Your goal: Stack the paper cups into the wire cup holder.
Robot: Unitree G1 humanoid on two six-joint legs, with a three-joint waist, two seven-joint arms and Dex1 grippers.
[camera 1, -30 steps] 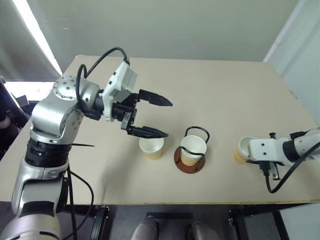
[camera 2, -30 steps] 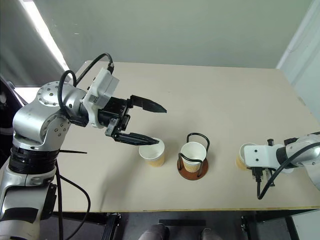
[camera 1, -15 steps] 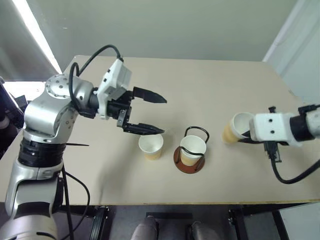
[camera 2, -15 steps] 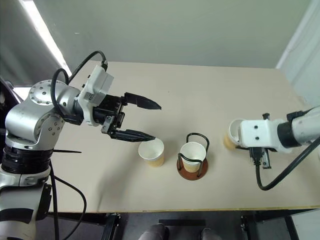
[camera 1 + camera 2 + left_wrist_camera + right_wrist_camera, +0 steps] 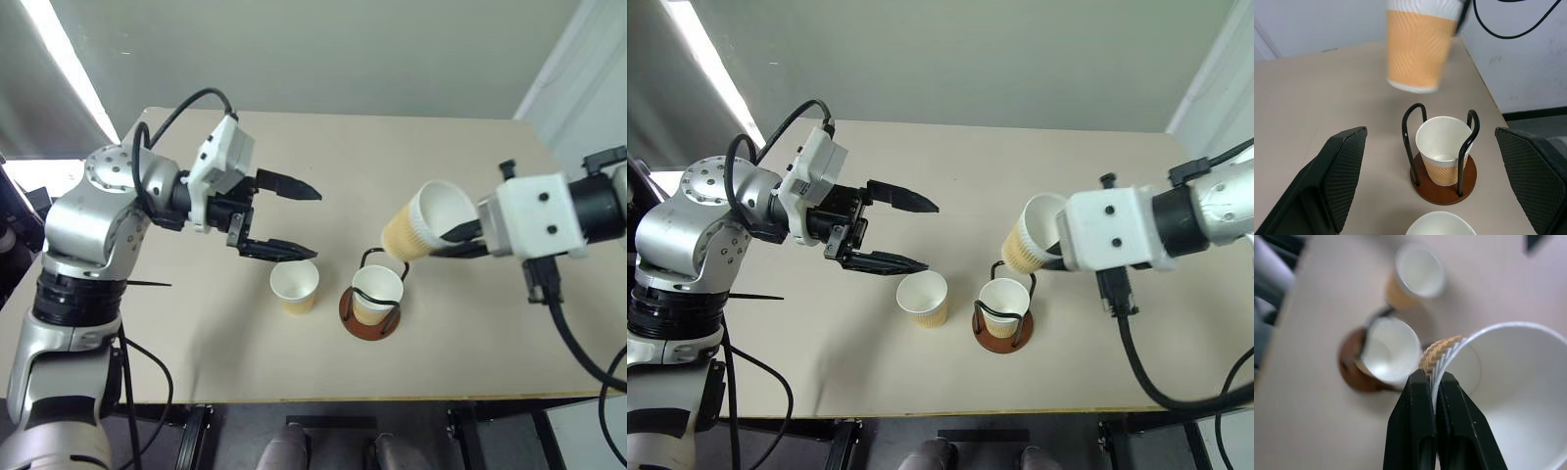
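My right gripper should go on lowering the held cup, as the held cup's base (image 5: 397, 241) points down toward the seated cup's opening (image 5: 377, 283), until its base sits inside.
The wire cup holder (image 5: 363, 324) stands near the table's front edge with one paper cup (image 5: 376, 290) seated in it. A second paper cup (image 5: 296, 285) stands upright on the table just left of the holder. My right gripper (image 5: 454, 235) is shut on the rim of a third paper cup (image 5: 419, 222). It holds this cup tilted in the air, above and slightly right of the holder. The right wrist view shows its fingers (image 5: 1420, 396) pinching that rim (image 5: 1449, 357). My left gripper (image 5: 315, 224) hovers open above the loose cup, pointing toward the holder.
The beige table (image 5: 411, 157) stretches bare behind the cups, and its front edge (image 5: 392, 397) lies close to the holder. A black cable (image 5: 568, 333) hangs from my right wrist.
My right gripper has lifted its cup off the table at the right and carried it up and left, to near above the holder. The left gripper has stayed open and almost still.
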